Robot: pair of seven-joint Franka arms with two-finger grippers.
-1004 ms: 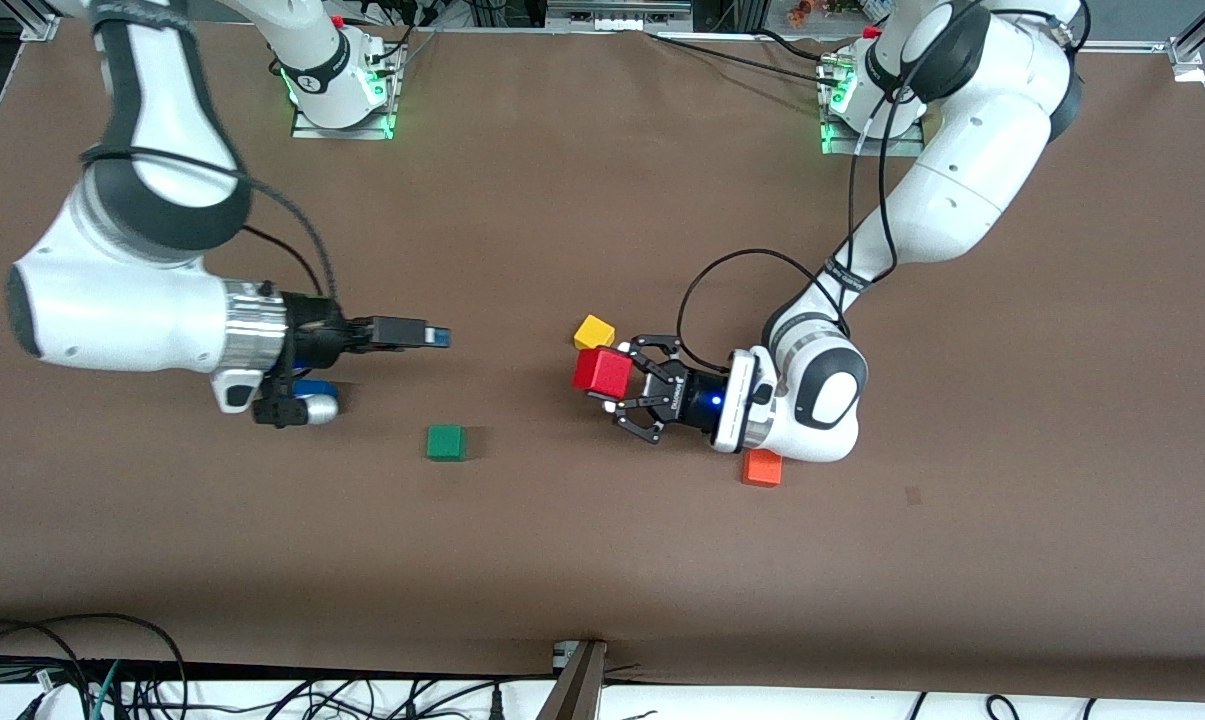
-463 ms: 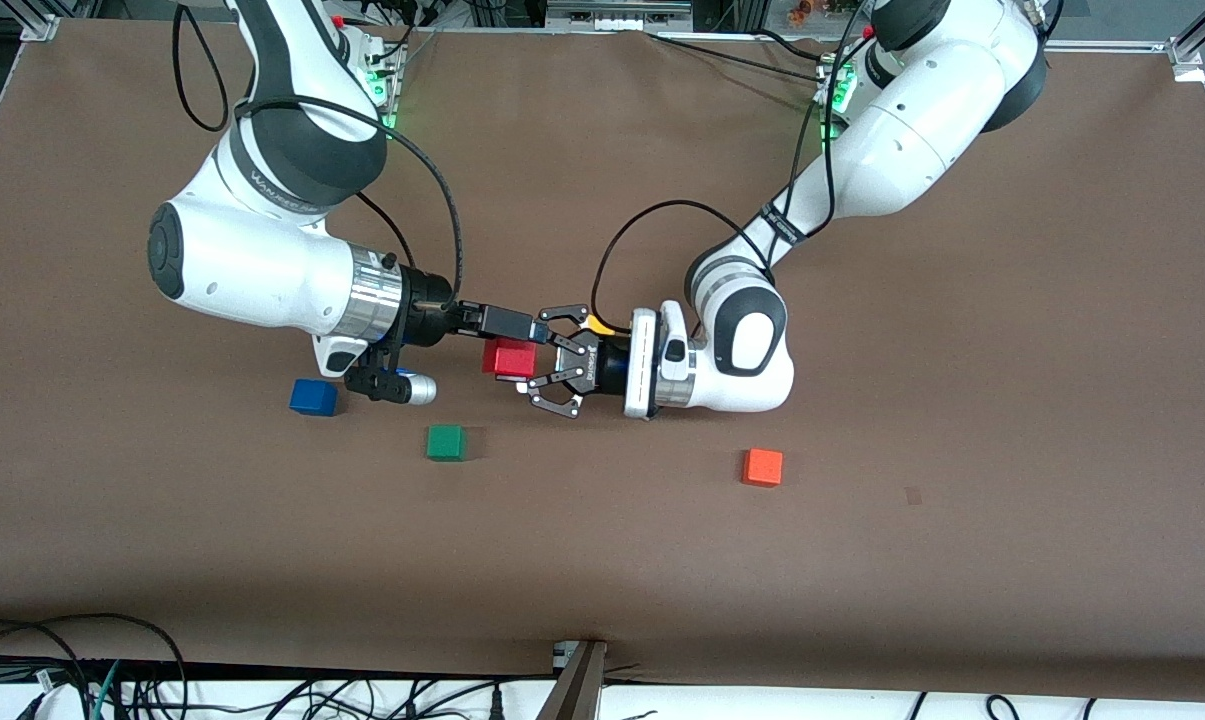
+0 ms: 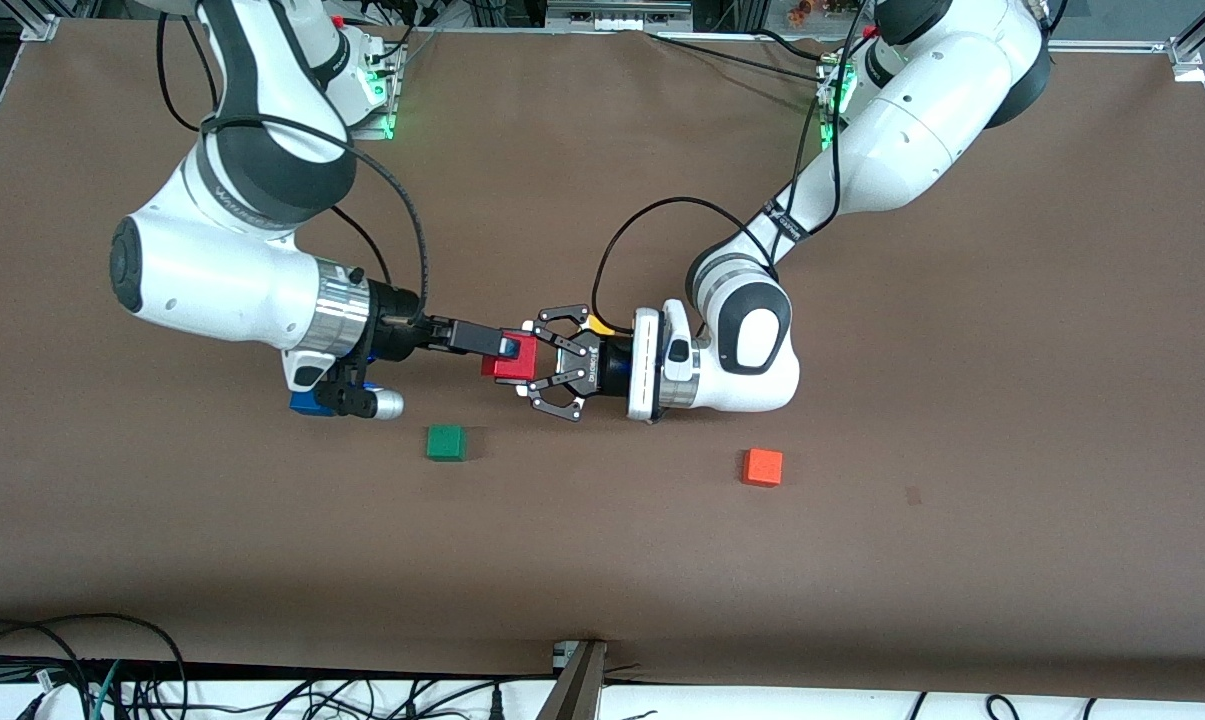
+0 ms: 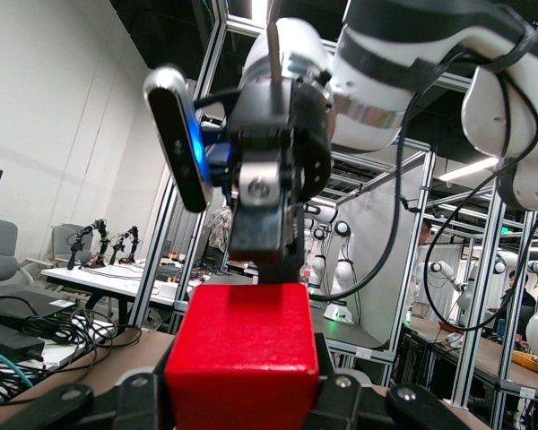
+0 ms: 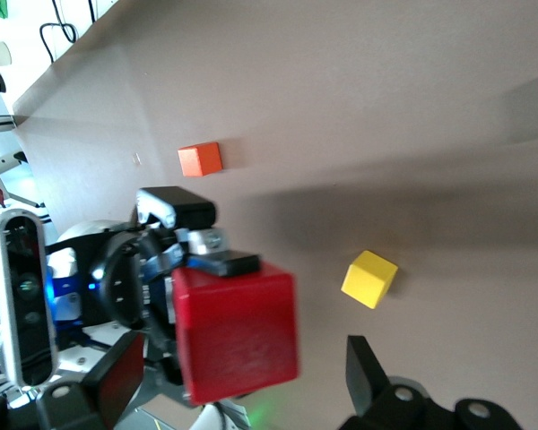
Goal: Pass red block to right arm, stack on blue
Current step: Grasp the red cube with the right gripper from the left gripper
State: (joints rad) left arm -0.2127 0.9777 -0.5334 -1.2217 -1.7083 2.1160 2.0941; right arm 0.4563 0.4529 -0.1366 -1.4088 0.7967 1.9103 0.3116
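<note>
The tilted red block (image 5: 236, 331) has a gap (image 5: 325, 363) showing beside it, so it will straighten between the fingers when I close my right gripper.
The red block (image 3: 511, 364) hangs in the air over the middle of the table, with my left gripper (image 3: 525, 357) shut on it. In the left wrist view the red block (image 4: 242, 358) fills the space between the claw fingers of the left gripper (image 4: 242, 399). My right gripper (image 3: 505, 348) faces it from the right arm's end, open, its slim fingers on either side of the red block (image 5: 238, 331). In the right wrist view a gap shows between the block and one finger (image 5: 368, 369) of the right gripper (image 5: 242, 376). The blue cube (image 3: 302, 403) lies on the table, mostly hidden under the right wrist.
A green cube (image 3: 446, 442) lies nearer the front camera than the two grippers. An orange cube (image 3: 763, 466) sits nearer the camera than the left wrist. A yellow cube (image 3: 594, 324) peeks out beside the left gripper. Cables loop off both wrists.
The left arm carried the red block toward the right arm's end, then held still. The right arm swung in, and its open fingers now straddle the block. Its wrist now covers most of the blue cube.
</note>
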